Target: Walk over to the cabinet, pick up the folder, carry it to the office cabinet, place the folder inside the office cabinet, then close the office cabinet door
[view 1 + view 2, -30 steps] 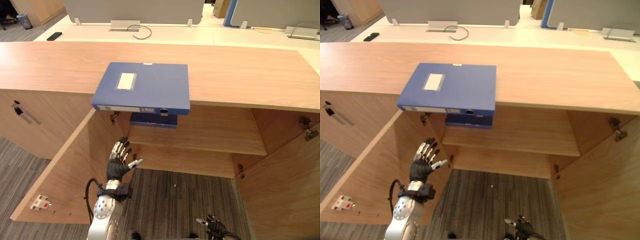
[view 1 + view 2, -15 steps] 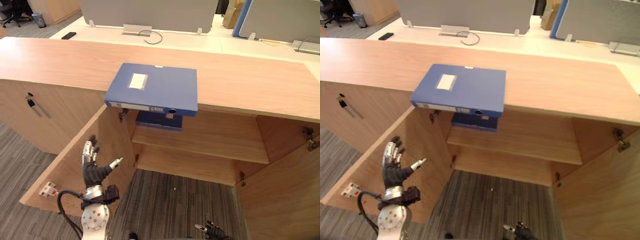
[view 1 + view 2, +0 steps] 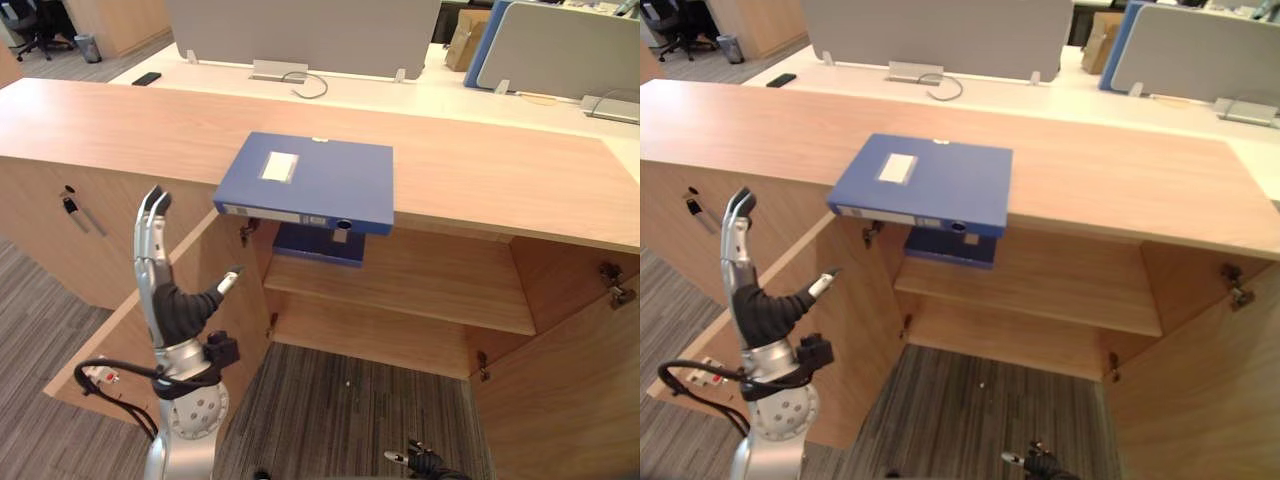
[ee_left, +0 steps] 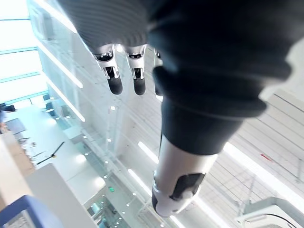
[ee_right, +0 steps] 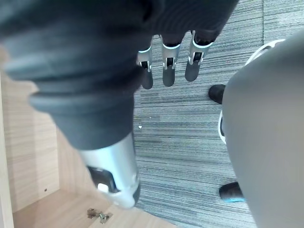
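My gripper will carry the blue folder [image 3: 322,182] tilted, and the folder will stay flat and shut, because the thick spine [image 3: 290,217] sticks straight out past the cabinet's front edge.
A blue folder [image 3: 310,185] with a white label lies flat on the wooden cabinet top [image 3: 480,160], its spine overhanging the front edge. A second blue folder [image 3: 320,243] rests on the shelf [image 3: 420,285] just beneath it inside the open office cabinet. My left hand [image 3: 180,310] is raised in front of the open left door [image 3: 120,330], open, fingers [image 3: 152,220] straight up, below and left of the folder and apart from it. In the left wrist view a blue corner of the folder [image 4: 19,213] shows. My right hand [image 5: 166,66] hangs low over the carpet, open and empty.
The right cabinet door [image 3: 570,390] also stands open, with hinges on its inner face. A key [image 3: 70,205] hangs in the neighbouring closed door at left. Behind the cabinet are white desks with grey partitions [image 3: 300,35], a cable and a phone [image 3: 145,78]. Grey carpet [image 3: 350,400] lies below.
My left hand has risen from low by the left door to upright, fingers pointing up. The camera has shifted. The folder lies as before.
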Tool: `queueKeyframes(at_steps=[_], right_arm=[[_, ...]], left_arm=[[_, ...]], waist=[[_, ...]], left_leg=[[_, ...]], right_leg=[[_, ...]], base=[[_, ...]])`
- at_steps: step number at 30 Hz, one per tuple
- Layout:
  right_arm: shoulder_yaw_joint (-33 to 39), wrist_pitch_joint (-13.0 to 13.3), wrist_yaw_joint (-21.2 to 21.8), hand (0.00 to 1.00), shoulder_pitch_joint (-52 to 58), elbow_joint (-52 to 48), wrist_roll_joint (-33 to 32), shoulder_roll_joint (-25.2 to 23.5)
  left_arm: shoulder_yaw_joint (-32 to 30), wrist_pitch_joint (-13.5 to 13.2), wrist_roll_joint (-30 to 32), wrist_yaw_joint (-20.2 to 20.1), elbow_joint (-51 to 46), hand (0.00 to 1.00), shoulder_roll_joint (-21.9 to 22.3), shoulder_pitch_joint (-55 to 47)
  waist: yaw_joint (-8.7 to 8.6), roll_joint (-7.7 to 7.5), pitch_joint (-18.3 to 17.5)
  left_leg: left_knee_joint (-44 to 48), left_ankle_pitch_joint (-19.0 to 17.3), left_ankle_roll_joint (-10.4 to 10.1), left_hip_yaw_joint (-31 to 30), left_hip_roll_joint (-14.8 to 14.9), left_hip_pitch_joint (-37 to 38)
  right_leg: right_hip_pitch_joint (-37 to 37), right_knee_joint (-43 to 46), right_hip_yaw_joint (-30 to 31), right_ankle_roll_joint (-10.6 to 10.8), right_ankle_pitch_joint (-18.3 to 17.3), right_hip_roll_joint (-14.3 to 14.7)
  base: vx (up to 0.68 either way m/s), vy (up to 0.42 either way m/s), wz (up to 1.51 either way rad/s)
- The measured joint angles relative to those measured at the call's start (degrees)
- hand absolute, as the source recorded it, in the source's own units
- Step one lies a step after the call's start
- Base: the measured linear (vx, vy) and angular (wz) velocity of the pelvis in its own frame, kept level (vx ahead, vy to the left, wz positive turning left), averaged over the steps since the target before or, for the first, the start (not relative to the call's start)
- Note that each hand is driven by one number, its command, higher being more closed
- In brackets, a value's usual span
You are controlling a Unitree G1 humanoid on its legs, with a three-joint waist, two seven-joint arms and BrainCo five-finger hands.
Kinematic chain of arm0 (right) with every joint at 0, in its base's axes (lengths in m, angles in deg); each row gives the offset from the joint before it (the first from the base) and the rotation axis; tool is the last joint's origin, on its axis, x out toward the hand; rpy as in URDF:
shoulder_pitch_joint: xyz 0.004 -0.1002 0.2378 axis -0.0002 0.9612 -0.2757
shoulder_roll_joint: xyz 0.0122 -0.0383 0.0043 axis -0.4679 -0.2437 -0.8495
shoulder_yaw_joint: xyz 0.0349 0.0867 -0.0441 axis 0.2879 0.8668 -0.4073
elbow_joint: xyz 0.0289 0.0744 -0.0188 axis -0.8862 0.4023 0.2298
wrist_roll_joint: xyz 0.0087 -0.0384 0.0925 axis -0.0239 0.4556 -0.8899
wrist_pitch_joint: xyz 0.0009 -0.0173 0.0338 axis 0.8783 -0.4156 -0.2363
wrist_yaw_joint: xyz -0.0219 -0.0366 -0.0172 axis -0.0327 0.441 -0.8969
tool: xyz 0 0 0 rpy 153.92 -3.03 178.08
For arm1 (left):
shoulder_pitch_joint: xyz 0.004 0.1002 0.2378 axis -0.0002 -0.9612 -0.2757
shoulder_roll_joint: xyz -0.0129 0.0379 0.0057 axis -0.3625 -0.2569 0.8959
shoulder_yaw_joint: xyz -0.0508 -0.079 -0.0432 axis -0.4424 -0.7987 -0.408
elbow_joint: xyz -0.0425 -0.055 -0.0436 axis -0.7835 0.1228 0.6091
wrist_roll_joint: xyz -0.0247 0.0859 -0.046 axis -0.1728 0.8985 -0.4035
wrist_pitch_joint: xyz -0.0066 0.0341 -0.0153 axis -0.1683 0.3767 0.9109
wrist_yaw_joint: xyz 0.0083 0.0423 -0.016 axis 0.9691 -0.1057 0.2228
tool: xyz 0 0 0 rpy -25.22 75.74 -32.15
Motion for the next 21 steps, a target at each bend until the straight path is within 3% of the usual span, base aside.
queueKeyframes(at_steps=[6,12,16,21], right_arm=[[-0.39,0.58,0.02,0.0,-0.15,0.05,1.9,0.01],[-0.24,0.58,0.14,0.0,-0.11,0.03,1.91,0.01],[-0.2,0.5,0.24,0.0,0.28,-1.18,1.97,0.01],[0.1,0.5,0.22,0.0,0.31,-1.76,1.95,0.02]], left_arm=[[0.01,2.9,8.67,0.86,3.56,0.0,-3.63,4.61],[0.19,4.75,11.53,0.8,8.86,0.0,-5.78,6.94],[1.78,6.09,13.72,0.69,15.95,0.0,-10.67,10.72],[2.28,8.16,16.91,0.67,20.67,0.0,-13.49,14.58]], waist=[[-0.45,0.06,-0.36],[-0.99,0.15,-0.78],[-1.82,0.29,-1.28],[-2.5,0.34,-1.45]], left_leg=[[-0.1,0.06,-0.44,1.36,0.78,0.94],[-0.11,-0.16,-0.82,2.71,1.18,1.81],[-0.19,-0.16,-0.81,2.79,1.08,2.71],[-0.2,-0.19,-0.81,3.48,0.84,2.73]], right_leg=[[0.05,-0.02,1.34,-0.03,0.02,0.84],[0.11,-0.11,2.8,-0.04,0.02,1.3],[1.08,-1.41,2.7,-0.74,0.6,1.53],[1.58,-3.65,3.04,-0.77,1.98,1.79]], base=[[-0.02,-0.018,-0.12],[-0.02,-0.01,-0.12],[0.0,0.0,0.0],[-0.04,0.004,-0.06]])
